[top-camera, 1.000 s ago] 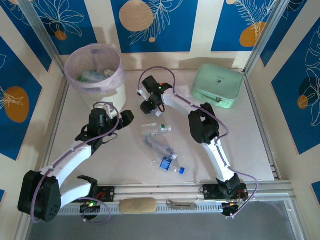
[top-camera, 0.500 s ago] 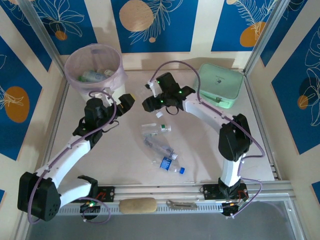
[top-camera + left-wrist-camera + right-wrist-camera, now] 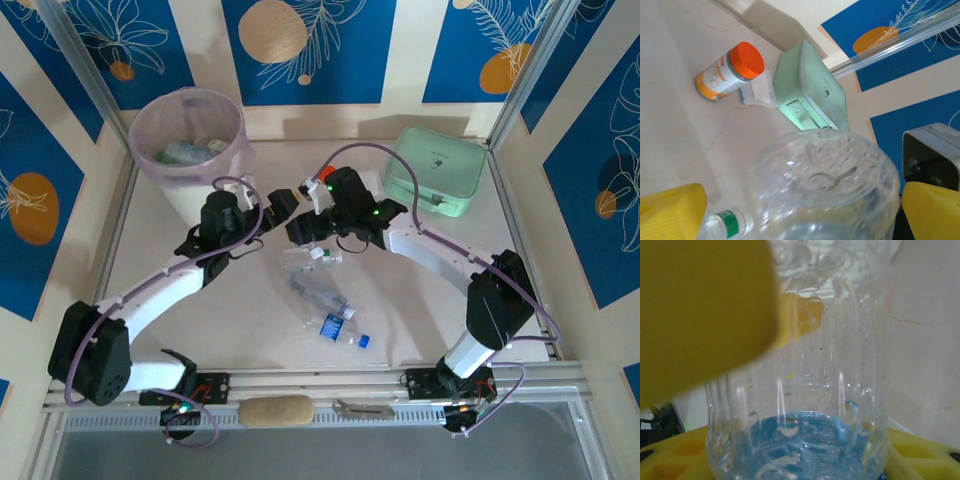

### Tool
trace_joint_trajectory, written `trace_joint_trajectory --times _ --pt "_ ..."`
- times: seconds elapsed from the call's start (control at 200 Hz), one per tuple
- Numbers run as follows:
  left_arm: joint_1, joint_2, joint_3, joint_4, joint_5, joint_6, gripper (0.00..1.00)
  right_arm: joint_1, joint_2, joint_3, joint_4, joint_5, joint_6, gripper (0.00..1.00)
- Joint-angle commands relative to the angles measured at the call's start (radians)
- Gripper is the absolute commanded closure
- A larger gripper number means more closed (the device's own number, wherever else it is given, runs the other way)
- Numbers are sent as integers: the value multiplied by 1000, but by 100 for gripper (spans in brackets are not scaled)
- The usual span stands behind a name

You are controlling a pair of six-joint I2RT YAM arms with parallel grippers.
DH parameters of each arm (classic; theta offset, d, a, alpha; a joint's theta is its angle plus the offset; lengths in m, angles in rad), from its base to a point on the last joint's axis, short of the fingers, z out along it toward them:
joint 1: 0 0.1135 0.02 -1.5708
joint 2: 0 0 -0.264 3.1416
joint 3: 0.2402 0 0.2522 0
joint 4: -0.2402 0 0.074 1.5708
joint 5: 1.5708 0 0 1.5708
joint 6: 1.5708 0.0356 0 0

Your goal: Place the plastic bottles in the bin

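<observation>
I should take the held bottle (image 3: 825,170) by its base with my left gripper and carry it to the bin, because the bin (image 3: 192,150) is far from my right gripper.
My right gripper (image 3: 795,460) is shut on a clear plastic bottle (image 3: 805,440) with a blue label. In the top view that gripper (image 3: 300,228) meets my left gripper (image 3: 280,205) over the table's middle. The left gripper (image 3: 802,212) stands open, its yellow fingers (image 3: 672,210) either side of the held bottle's base (image 3: 825,185). Below them lie a small green-labelled bottle (image 3: 325,256), a clear one (image 3: 320,297) and a blue-labelled one (image 3: 338,330). The bin (image 3: 237,140), white with a pink bag, stands at the back left with bottles (image 3: 185,152) inside.
A mint green container (image 3: 435,170) sits at the back right. An orange-capped jar (image 3: 730,70) stands beside it on the table. A blurred yellow shape (image 3: 700,315) covers the upper left of the right wrist view. Blue patterned walls close the table in.
The left gripper has moved right and away from the bin to meet the right gripper. The right gripper has come slightly nearer with the bottle, its elbow swinging out right.
</observation>
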Motion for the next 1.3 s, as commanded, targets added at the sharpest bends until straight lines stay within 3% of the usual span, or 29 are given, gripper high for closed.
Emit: trace_joint_trajectory --times 0.0,0.175,0.365,0.55,0.65,0.96,1.175,1.296 --pt "-19 20 43 61 24 -18 0 14 -18 -5 35 -10 16 51" --pt "-25 26 30 70 16 -20 6 25 -20 -3 47 6 7 51" --pt "-25 9 2 92 -2 -17 27 31 -15 -3 51 4 7 51" --pt "-25 -7 -15 98 -21 -10 39 35 -14 3 48 11 7 51" --pt "-25 -15 -25 100 -30 -6 46 34 -16 4 52 11 12 46" --pt "17 -48 -9 5 -52 63 50 11 -99 -67 130 -4 54 9" --pt "84 -46 107 -90 -13 153 49 -94 -213 -187 240 -112 154 5" --pt "137 -10 244 -160 49 222 49 -156 -273 -258 282 -113 209 4"
